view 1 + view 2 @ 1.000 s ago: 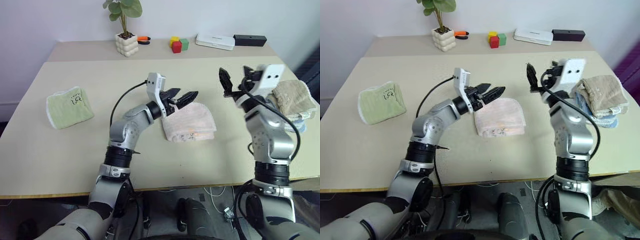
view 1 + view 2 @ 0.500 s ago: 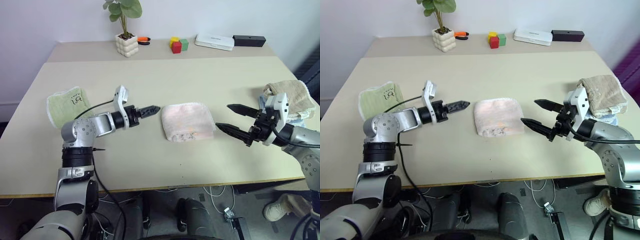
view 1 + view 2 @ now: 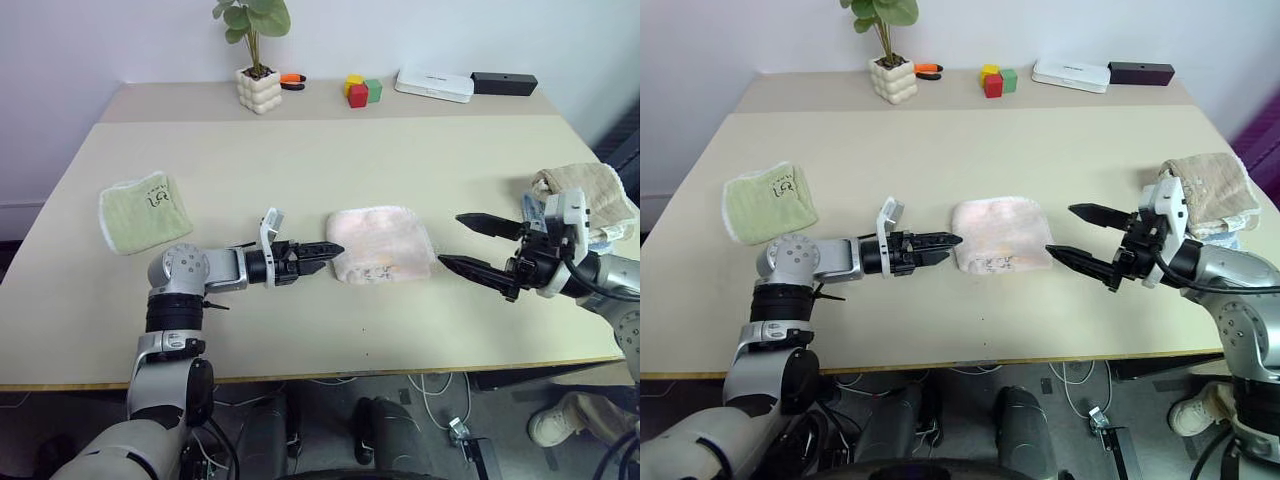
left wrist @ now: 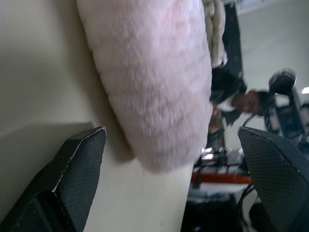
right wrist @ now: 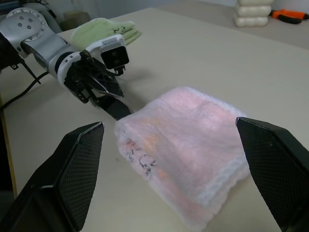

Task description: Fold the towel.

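Note:
The towel's edge point(image 3: 381, 244) has a thick, rounded fold point(image 4: 161, 145). So I expect the towel to droop around my left gripper but stay a folded pad as I carry it.
The towel point(image 3: 380, 245), pale pink and fluffy, lies folded into a small pad at the middle of the table point(image 3: 300, 150). My left gripper point(image 3: 335, 250) lies low and level over the table, pointing right at the towel's left front corner. In the left wrist view its fingers point(image 4: 72, 179) stand wide apart, open, with the towel point(image 4: 154, 87) just ahead between them; I cannot tell whether they touch it. My right gripper point(image 3: 450, 240) is open, pointing left, well above the towel's right edge, with nothing between its fingers point(image 5: 77, 164).
A folded light-green towel point(image 3: 145, 210) lies at the left. Beige and blue folded cloths point(image 3: 590, 195) are stacked at the right edge. Along the back stand a potted plant point(image 3: 255, 85), coloured blocks point(image 3: 360, 88), a white box point(image 3: 435, 85) and a black box point(image 3: 503, 82).
The left arm came down from above the towel to near table level on the left side, while the right arm, already off to the right, dropped only a little and is still well above the table. The left gripper drew back left, then reached lower and nearer the towel's corner. The towel has not moved.

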`<action>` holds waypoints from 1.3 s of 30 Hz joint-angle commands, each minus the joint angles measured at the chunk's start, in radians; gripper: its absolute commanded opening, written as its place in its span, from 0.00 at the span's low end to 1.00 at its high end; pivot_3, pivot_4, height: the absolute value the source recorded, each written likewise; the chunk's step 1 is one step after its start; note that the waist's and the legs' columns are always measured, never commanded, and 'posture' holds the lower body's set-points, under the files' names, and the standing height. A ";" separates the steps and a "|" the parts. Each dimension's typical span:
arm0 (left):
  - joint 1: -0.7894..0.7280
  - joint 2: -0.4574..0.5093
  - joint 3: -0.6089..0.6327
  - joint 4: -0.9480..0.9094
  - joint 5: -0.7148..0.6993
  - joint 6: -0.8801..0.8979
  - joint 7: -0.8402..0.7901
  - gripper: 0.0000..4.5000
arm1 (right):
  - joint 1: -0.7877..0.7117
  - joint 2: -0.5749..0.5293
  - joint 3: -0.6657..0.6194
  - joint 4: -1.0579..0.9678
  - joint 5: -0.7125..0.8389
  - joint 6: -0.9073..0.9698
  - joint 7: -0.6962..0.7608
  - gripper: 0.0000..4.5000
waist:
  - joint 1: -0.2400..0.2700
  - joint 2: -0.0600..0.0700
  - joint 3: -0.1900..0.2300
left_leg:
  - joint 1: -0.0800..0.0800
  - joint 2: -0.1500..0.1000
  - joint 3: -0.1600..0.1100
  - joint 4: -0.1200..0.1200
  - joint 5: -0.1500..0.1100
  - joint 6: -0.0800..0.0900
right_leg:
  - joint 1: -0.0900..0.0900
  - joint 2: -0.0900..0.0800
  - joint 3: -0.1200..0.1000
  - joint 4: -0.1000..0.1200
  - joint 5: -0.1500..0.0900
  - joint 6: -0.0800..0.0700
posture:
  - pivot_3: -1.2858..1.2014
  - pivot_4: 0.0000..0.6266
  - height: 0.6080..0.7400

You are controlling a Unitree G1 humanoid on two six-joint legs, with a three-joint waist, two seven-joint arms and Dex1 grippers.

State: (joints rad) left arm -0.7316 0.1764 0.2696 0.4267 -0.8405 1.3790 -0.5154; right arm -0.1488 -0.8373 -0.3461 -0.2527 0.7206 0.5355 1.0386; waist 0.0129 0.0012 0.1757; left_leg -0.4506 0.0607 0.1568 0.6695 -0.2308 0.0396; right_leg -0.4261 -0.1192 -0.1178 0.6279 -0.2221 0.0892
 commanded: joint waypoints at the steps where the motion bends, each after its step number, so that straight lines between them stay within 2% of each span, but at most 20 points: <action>1: -0.058 -0.075 0.025 0.106 0.028 -0.057 0.054 0.99 | 0.003 -0.007 -0.045 -0.071 0.029 0.004 -0.024 0.99 | 0.005 0.000 0.000 | 0.000 0.000 -0.001 0.000 0.000 0.000 | 0.001 0.000 0.000 0.000 0.000 0.000 | 0.52 0.24 1.00; 5: -0.102 -0.123 0.011 0.208 0.064 -0.112 0.046 0.99 | -0.001 -0.006 -0.050 -0.089 0.029 0.007 -0.050 0.99 | 0.003 0.000 0.000 | 0.000 -0.001 -0.001 0.001 -0.001 0.002 | 0.001 -0.001 0.000 -0.001 -0.001 -0.003 | 0.52 0.24 1.00; 8: -0.167 -0.160 0.067 0.356 0.068 -0.150 0.079 0.99 | -0.007 -0.005 -0.056 -0.099 0.028 0.007 -0.074 0.99 | 0.005 -0.001 0.000 | 0.000 -0.001 -0.001 0.001 -0.001 0.002 | 0.001 -0.001 -0.001 -0.001 -0.001 -0.002 | 0.52 0.24 1.00; 9: -0.179 -0.166 0.072 0.381 0.070 -0.145 0.082 0.87 | -0.006 -0.004 -0.058 -0.104 0.030 0.009 -0.081 1.00 | 0.004 -0.001 0.000 | 0.000 -0.001 -0.001 0.001 -0.001 0.002 | 0.001 -0.001 -0.001 -0.001 -0.001 -0.003 | 0.52 0.24 1.00; 10: -0.186 -0.166 0.060 0.397 0.081 -0.146 0.071 0.80 | -0.004 -0.004 -0.059 -0.109 0.033 0.010 -0.087 1.00 | 0.002 -0.001 0.000 | 0.000 -0.001 -0.001 0.001 -0.001 0.002 | 0.002 -0.001 -0.001 -0.001 -0.001 -0.003 | 0.52 0.24 1.00; 17: -0.218 -0.154 0.075 0.470 0.108 -0.151 0.049 0.01 | 0.021 -0.002 -0.066 -0.126 0.029 0.006 -0.110 1.00 | 0.004 0.000 -0.001 | 0.001 -0.001 -0.001 0.001 -0.002 0.002 | 0.003 -0.002 -0.001 -0.002 -0.002 -0.003 | 0.52 0.24 1.00; 22: -0.225 -0.149 0.091 0.461 0.106 -0.143 0.042 0.01 | 0.026 0.004 -0.058 -0.129 0.029 0.002 -0.121 1.00 | 0.001 0.000 -0.001 | 0.004 0.000 -0.001 0.002 -0.004 0.002 | 0.004 -0.002 -0.001 -0.006 -0.002 -0.003 | 0.52 0.24 1.00; 26: -0.229 -0.142 0.154 0.423 0.091 -0.276 0.061 0.01 | 0.030 0.011 -0.053 -0.128 0.034 0.001 -0.120 1.00 | 0.001 0.000 -0.001 | 0.004 -0.001 -0.001 0.002 -0.004 0.003 | 0.005 -0.002 -0.001 -0.008 -0.002 -0.003 | 0.52 0.24 1.00; 30: -0.225 -0.108 0.210 0.309 0.083 -0.454 0.085 0.01 | 0.017 0.029 -0.056 -0.123 0.082 0.020 -0.115 1.00 | -0.008 -0.001 0.000 | 0.001 0.001 0.001 0.001 -0.004 0.004 | 0.004 -0.001 -0.001 -0.007 0.000 -0.004 | 0.52 0.24 1.00; 33: -0.197 -0.100 0.228 0.219 0.066 -0.491 0.102 0.01 | 0.001 0.034 -0.030 -0.112 0.102 0.052 -0.120 1.00 | -0.008 -0.001 0.000 | 0.000 0.001 0.002 -0.002 -0.003 0.003 | 0.001 -0.001 0.000 -0.007 0.001 -0.001 | 0.52 0.24 1.00; 35: -0.149 -0.102 0.208 0.102 0.072 -0.548 0.070 0.01 | -0.015 0.053 -0.003 -0.116 0.115 0.062 -0.126 1.00 | -0.006 -0.001 0.000 | 0.000 0.001 0.002 -0.003 -0.003 0.003 | 0.001 -0.001 0.000 -0.007 0.001 -0.001 | 0.52 0.24 1.00; 39: -0.089 -0.132 0.230 -0.046 0.071 -0.691 0.115 0.01 | -0.063 0.099 0.050 -0.104 0.106 0.060 -0.139 1.00 | 0.001 -0.001 0.000 | -0.001 0.001 0.002 -0.002 -0.002 0.003 | 0.001 0.000 0.000 -0.008 0.001 -0.001 | 0.52 0.24 1.00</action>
State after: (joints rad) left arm -0.8126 0.0465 0.4879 0.4570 -0.7527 0.7429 -0.4138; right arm -0.1871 -0.7450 -0.2954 -0.3471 0.8098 0.6027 0.9016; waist 0.0135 -0.0002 0.1756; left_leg -0.4517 0.0613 0.1584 0.6675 -0.2331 0.0428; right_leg -0.4253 -0.1196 -0.1183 0.6204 -0.2206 0.0882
